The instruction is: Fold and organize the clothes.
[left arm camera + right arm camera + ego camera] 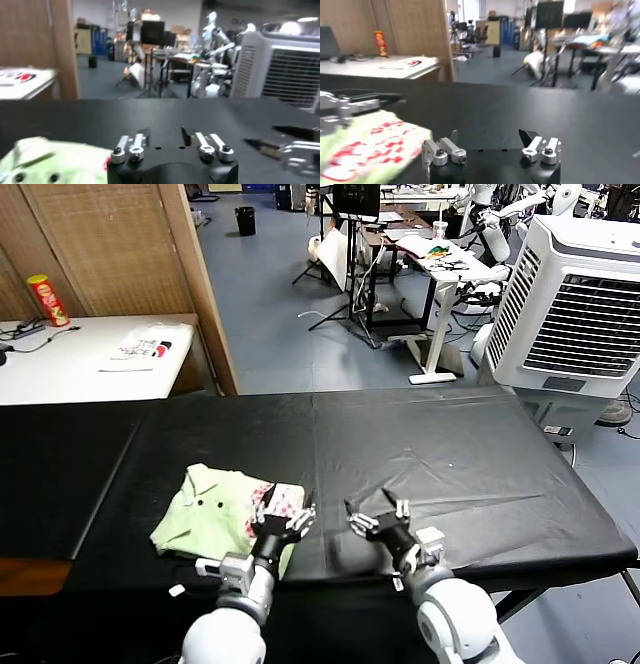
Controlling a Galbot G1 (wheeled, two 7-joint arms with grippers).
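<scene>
Next, I grab the printed edge (297, 495) with my right gripper and pull the T-shirt square as my left gripper moves clear, because the folded T-shirt (205, 512) lies crooked to the table's front edge.
The clothes are one pale green T-shirt (212, 512), lying folded into a compact bundle on the black table (430, 444) near its front left. Its red-and-white print (283, 497) faces up at the bundle's right edge. My left gripper (287, 507) hovers just over that printed edge, open, with nothing between its fingers. In the left wrist view the gripper (164, 134) is empty and the shirt (52, 161) lies beside it. My right gripper (370, 506) is open over bare cloth just right of the shirt. The right wrist view shows this gripper (490, 135) empty, the shirt (370, 147) off to one side.
A white side table (70, 369) at the back left holds a red can (47, 299) and a white printed item (140, 349). A wooden partition (130, 244) stands behind it. A large white air cooler (580, 294) stands past the table's right end.
</scene>
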